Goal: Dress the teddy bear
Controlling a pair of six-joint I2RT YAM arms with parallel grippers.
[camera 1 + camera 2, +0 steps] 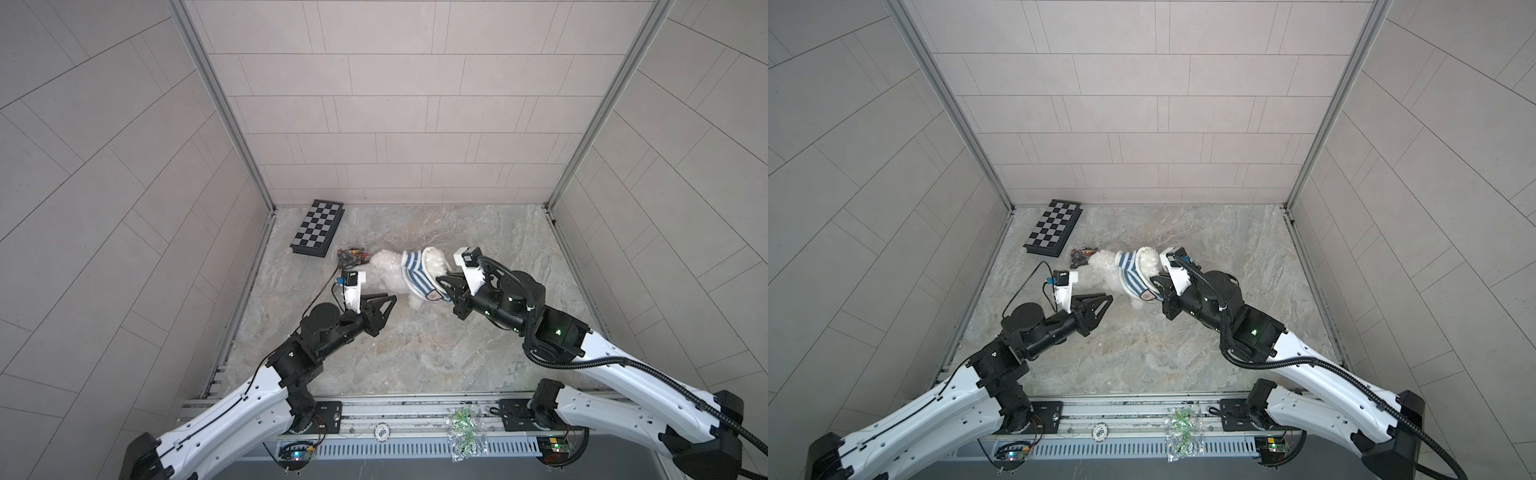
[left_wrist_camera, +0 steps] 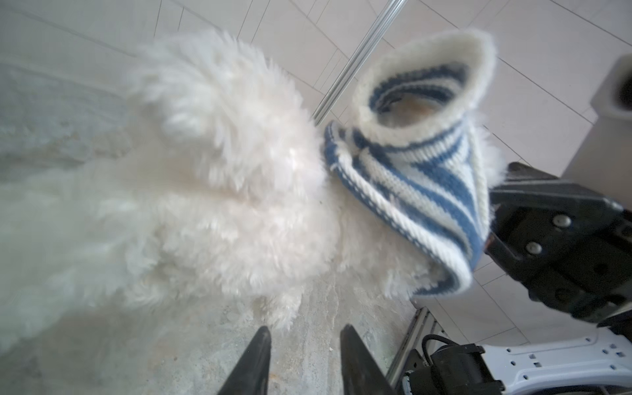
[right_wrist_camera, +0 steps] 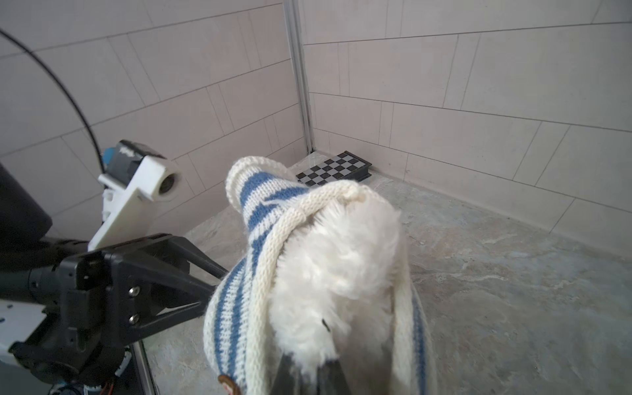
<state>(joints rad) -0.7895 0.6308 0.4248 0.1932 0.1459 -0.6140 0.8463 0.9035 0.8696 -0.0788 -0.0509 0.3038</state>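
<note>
The shirt's tube-like opening (image 2: 416, 99) sticks up away from my left gripper. Next, my right gripper rotates the bear until my left gripper can grab the tube's striped side (image 2: 424, 156).
The teddy bear (image 1: 384, 266) (image 1: 1102, 264) lies on the stone-patterned table, a fluffy white plush. A blue-and-white striped knitted shirt (image 1: 415, 276) (image 2: 410, 178) (image 3: 239, 301) sits bunched over its right-hand part, one tube-like opening standing up. My right gripper (image 1: 444, 283) (image 1: 1156, 280) (image 3: 307, 369) reaches in at the shirt's edge, shut on a tuft of the teddy bear's white fur (image 3: 335, 273). My left gripper (image 1: 392, 299) (image 1: 1109, 298) (image 2: 305, 331) hovers just in front of the bear's fur (image 2: 205, 171), open with only bare table between its fingers.
A folded chessboard (image 1: 318, 228) (image 3: 335, 167) lies at the back left by the wall. A small pile of dark and coloured bits (image 1: 353, 255) touches the bear's left end. A clear bag of green pieces (image 1: 465, 432) rests on the front rail. Tiled walls close three sides.
</note>
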